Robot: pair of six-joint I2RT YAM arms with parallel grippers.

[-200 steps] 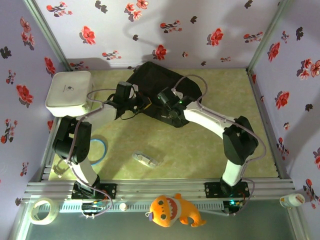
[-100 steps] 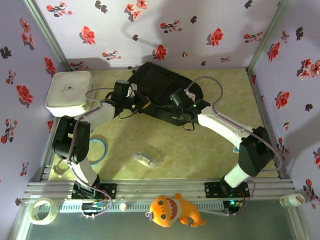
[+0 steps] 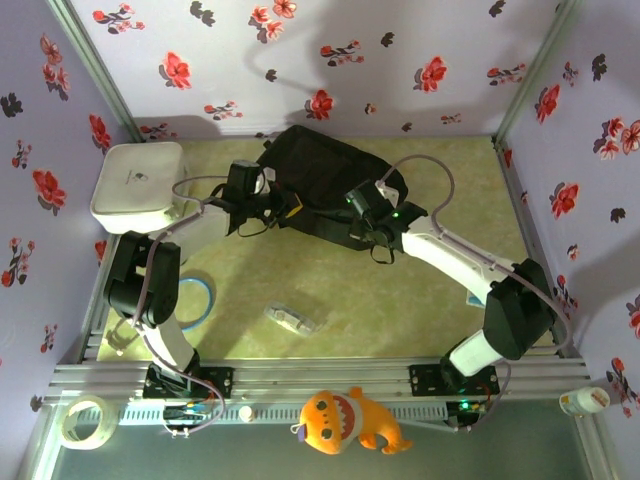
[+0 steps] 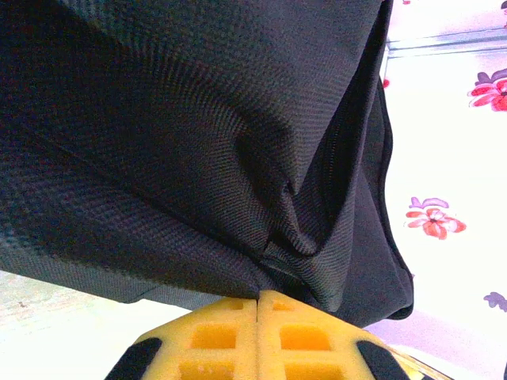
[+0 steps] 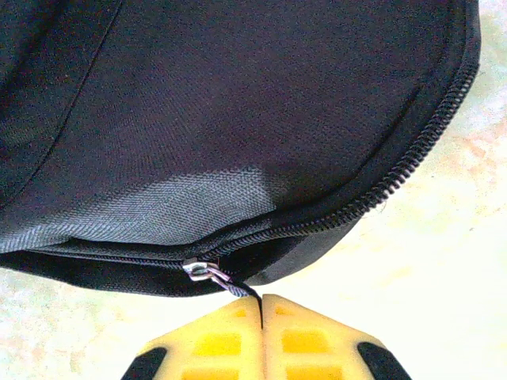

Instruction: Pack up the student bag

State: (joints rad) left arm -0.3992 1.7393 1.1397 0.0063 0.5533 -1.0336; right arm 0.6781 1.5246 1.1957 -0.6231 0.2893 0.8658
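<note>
Next, my right gripper moves the zipper pull along the bag's near edge toward my left gripper, because the zipper's cord angles away from the closed track.
The student bag, a black fabric backpack, lies at the back middle of the table. My left gripper is at the bag's left edge. In the left wrist view its yellow pads are pressed together on a fold of the bag's fabric. My right gripper is at the bag's near edge. In the right wrist view it is shut on the black cord of the zipper pull. The zipper track curves away to the right on the bag.
A white rounded hard case stands at the back left. A clear plastic item and a blue ring lie on the near table. A tape roll, an orange plush toy and a white bottle sit beyond the front rail.
My right gripper has moved to the right along the bag's near edge, holding the zipper pull, and its arm has folded in, with the elbow out to the right. The left gripper has stayed on the fabric.
</note>
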